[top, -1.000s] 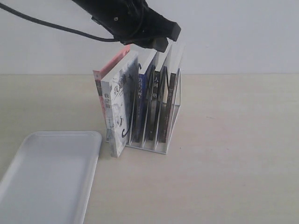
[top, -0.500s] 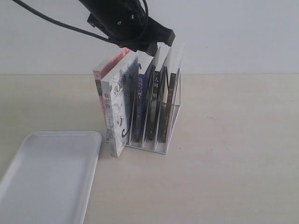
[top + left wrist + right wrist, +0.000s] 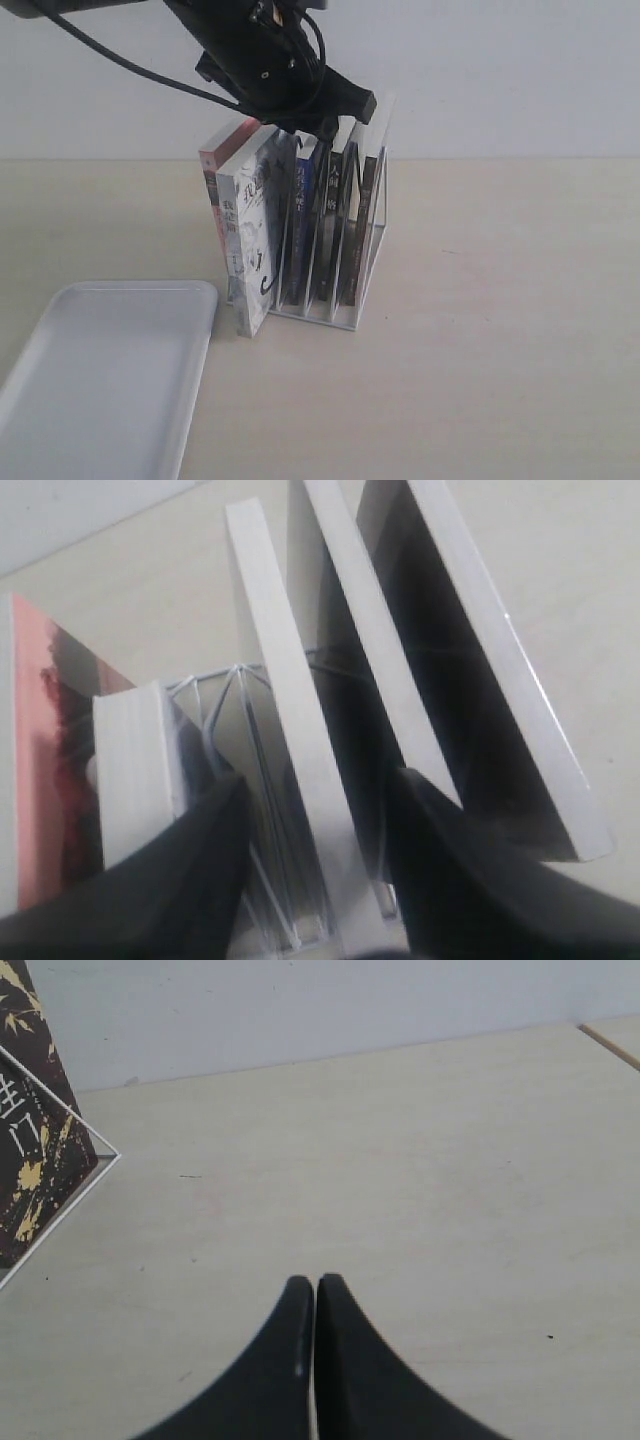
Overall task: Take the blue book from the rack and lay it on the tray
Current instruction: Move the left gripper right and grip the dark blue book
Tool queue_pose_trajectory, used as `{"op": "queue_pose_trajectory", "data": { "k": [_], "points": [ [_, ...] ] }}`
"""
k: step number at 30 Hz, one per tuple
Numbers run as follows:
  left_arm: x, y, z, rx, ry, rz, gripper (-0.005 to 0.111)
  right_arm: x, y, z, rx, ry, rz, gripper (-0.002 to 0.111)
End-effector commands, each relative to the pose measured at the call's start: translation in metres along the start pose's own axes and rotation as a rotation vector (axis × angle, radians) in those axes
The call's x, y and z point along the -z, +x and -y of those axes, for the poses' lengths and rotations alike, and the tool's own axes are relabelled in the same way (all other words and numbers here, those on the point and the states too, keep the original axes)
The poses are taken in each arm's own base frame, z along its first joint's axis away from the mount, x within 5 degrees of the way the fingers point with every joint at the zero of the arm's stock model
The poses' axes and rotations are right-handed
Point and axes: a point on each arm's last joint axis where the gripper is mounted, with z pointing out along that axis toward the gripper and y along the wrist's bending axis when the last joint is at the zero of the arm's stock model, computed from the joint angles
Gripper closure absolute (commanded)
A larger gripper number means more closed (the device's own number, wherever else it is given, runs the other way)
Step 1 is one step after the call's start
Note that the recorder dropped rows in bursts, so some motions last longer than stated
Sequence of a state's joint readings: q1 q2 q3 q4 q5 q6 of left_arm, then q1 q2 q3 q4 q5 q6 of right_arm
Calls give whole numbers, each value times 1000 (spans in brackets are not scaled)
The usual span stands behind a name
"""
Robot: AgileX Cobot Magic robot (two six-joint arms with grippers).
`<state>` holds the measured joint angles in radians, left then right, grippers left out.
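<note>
Thin wires (image 3: 314, 240) part the blue book (image 3: 302, 215) from its neighbours, so the blue book will slide out alone when I lift it, leaving the others standing.
The blue book (image 3: 305, 205) stands upright in the white wire rack (image 3: 352, 305), its dark blue spine with white characters facing me. My left gripper (image 3: 312, 122) hangs open right over its top. In the left wrist view the black fingers (image 3: 205, 830) reach down on either side of the blue book's white page edge (image 3: 285, 710), which is nearer the right finger. The white tray (image 3: 100, 380) lies flat at the front left. My right gripper (image 3: 315, 1285) is shut with nothing in it, over bare table, and is out of the exterior view.
A white-grey illustrated book (image 3: 255, 235) and a pink book (image 3: 212, 170) lean at the rack's left end. Two black-spined books (image 3: 335, 215) stand to the right of the blue one. A dark book with gold patterning (image 3: 30, 1130) shows at the edge of the right wrist view.
My left gripper has come down from above the books and shifted a little left, so its fingers now reach the book tops. Books and tray have not moved.
</note>
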<state>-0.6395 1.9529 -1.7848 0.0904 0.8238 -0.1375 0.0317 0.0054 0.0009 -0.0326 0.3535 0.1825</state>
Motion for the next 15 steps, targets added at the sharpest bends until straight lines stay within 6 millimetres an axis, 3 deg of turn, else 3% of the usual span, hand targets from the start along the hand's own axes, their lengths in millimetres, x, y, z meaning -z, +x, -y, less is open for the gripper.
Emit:
{"op": "queue_pose_trajectory", "data": {
  "k": [1, 15],
  "points": [
    [0, -1, -1, 4, -7, 2, 64, 0, -2, 0, 7, -1, 21, 108],
    [-11, 4, -1, -4, -11, -41, 64, 0, -2, 0, 7, -1, 21, 108]
  ]
}}
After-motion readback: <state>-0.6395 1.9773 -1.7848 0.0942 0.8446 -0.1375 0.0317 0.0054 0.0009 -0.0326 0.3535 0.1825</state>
